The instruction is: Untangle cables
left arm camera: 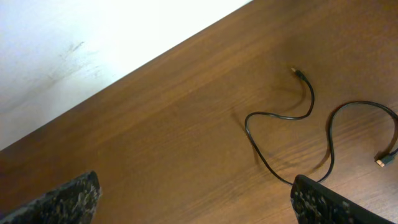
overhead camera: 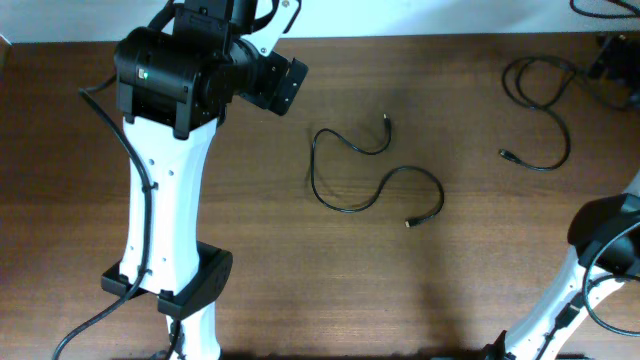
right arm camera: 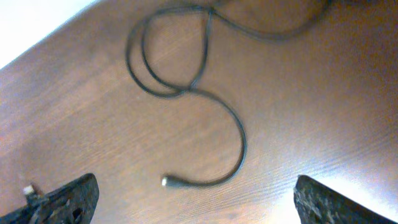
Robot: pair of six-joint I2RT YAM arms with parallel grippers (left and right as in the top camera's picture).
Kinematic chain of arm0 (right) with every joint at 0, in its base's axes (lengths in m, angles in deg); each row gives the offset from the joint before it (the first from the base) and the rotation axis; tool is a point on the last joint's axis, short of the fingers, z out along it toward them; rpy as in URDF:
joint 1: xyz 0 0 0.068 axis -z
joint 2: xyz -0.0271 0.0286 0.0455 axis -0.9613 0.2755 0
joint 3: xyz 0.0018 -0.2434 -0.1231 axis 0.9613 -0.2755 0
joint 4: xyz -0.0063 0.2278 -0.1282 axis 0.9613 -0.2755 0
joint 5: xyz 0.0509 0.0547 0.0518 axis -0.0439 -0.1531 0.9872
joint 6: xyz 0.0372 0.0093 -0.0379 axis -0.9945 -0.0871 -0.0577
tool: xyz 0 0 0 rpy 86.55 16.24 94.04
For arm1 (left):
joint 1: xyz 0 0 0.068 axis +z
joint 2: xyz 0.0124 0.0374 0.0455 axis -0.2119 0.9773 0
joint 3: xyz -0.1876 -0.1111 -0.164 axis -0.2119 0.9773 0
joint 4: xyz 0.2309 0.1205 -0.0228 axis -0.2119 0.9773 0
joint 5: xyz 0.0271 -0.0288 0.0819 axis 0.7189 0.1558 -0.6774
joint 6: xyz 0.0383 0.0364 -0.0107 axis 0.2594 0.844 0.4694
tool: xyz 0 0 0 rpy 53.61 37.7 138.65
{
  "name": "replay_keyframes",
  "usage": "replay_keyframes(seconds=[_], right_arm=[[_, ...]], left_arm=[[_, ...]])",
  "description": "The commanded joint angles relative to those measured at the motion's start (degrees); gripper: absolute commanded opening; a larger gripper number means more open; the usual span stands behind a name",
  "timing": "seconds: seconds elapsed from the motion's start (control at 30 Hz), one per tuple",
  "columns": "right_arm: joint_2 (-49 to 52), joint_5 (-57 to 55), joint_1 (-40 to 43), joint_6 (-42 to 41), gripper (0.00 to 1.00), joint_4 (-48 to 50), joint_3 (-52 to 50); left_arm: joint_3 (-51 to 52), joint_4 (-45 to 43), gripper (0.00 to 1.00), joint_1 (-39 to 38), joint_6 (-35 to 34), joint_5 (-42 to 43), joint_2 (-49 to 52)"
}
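Observation:
The second cable's free plug [overhead camera: 508,155] sticks out toward the middle cable. Next, I pull the bend [overhead camera: 566,150] behind that plug aside with my right gripper, then take the middle cable with it first.
One thin black cable [overhead camera: 402,169] lies in loose curves at the table's middle, with plugs at both ends. It also shows in the left wrist view [left arm camera: 277,116], ahead and to the right of the jaws. A second thin black cable [overhead camera: 566,140] lies at the far right, with a loop at its far end and a free plug. It also shows in the right wrist view [right arm camera: 244,143], just ahead of the jaws. The two cables lie apart. My left gripper [left arm camera: 196,208] is open and empty above bare wood at the back left [overhead camera: 292,82]. My right gripper [right arm camera: 199,205] is open and empty.
The wooden table [overhead camera: 300,280] ends at a white back wall. The left arm's white column and black base [overhead camera: 165,285] stand at the front left. The right arm [overhead camera: 600,240] stands at the front right. My right gripper and its arm's own cable are at the back right corner.

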Motion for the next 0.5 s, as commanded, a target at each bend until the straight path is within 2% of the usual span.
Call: replay_keyframes(seconds=[0.0,0.07,0.1,0.17,0.27,0.37,0.4,0.47], right_arm=[[0.09,-17.70,-2.29,-25.94,0.99,-2.19,-4.46],[0.09,-21.33,-2.58,-38.53,0.99,-2.78,-9.57],[0.07,-21.33,-2.58,-40.76,0.99,-1.99,-12.66],[-0.81,-21.55,-3.50,-33.22,1.00,1.42,-12.94],[-10.32,-18.14,-7.65,-9.35,0.99,13.92,-5.18],[-19.19,-14.45,-10.95,-6.19,0.99,33.03,4.55],[-20.83,-10.32,-11.61,-2.99,0.99,36.37,6.45],[-23.93,0.02,-11.91,-0.70,0.99,32.85,7.69]], left_arm=[[0.17,0.04,0.99,0.04,0.68,0.61,-0.63],[0.17,0.04,0.99,0.04,0.68,0.59,-0.63],[0.17,0.04,0.99,0.04,0.68,0.61,-0.63],[0.17,0.04,0.99,0.04,0.68,0.61,-0.63],[0.17,0.04,0.99,0.04,0.63,1.29,-0.63],[0.17,-0.50,0.99,0.07,0.50,2.08,-0.63],[0.17,-0.57,0.99,0.04,0.50,2.08,-0.63],[0.17,0.04,0.99,0.04,0.48,2.08,-0.63]])
